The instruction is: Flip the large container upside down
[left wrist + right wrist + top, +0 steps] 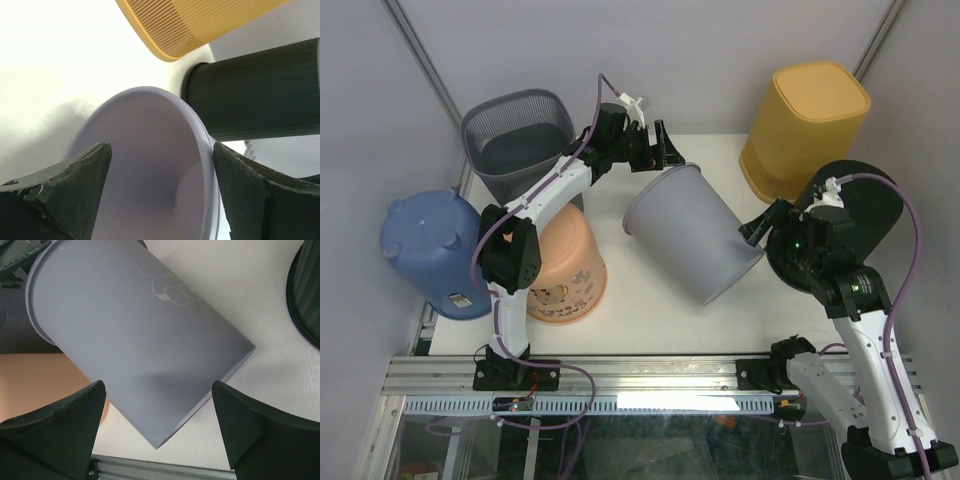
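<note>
I need to move my open left gripper because the container opening's upper rim (205,150) runs next to one of its fingers. It should straddle and clamp the rim's near side (631,214).
The large grey container (690,230) lies on its side mid-table, with its mouth toward the back left and its base toward the front right. My left gripper (662,152) is at the mouth's upper rim and stands open. In the left wrist view the pale inside of the container (145,130) fills the gap of the left gripper (160,165). The rim runs just inside one of its fingers (250,195), and nothing is clamped. My right gripper (758,226) is open by the base end. In the right wrist view the container's wall (135,325) sits ahead of the right gripper (159,407), untouched.
A yellow container (807,125) stands upside down at the back right. A dark mesh basket (515,140) is at the back left. A blue container (430,250) stands upside down at the left edge. A peach bucket (570,265) sits upside down by the left arm. A black ribbed bin (870,200) is behind the right arm.
</note>
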`<action>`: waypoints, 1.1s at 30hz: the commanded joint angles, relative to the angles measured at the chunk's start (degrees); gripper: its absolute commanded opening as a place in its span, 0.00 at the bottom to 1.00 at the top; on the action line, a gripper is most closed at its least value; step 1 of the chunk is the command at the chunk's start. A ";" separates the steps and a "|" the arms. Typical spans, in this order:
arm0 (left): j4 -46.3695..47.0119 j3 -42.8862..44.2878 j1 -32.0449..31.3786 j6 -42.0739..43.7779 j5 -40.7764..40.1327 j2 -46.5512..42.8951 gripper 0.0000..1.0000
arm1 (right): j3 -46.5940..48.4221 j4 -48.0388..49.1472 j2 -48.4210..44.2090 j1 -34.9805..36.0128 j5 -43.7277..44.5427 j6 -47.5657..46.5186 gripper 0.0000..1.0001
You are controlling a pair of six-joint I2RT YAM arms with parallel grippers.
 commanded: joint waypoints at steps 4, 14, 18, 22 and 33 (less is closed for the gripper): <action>-8.47 5.13 -0.38 17.52 -6.99 -5.83 0.88 | -7.67 -0.90 -8.06 -0.10 2.59 19.25 0.89; -12.56 -0.90 -0.46 27.13 -12.67 -17.05 0.86 | -18.46 6.29 -11.16 -0.12 -8.33 30.69 0.78; -14.33 -6.42 -0.81 27.44 -12.37 -21.59 0.80 | -22.26 11.18 -13.05 -0.12 -10.23 33.47 0.52; -18.03 -10.21 -2.23 27.70 -12.30 -22.99 0.74 | -22.51 11.02 -13.92 -0.14 -9.01 33.65 0.31; -17.94 -12.99 -3.85 28.39 -14.37 -19.93 0.51 | -21.52 13.13 -13.43 -0.11 -10.07 32.18 0.03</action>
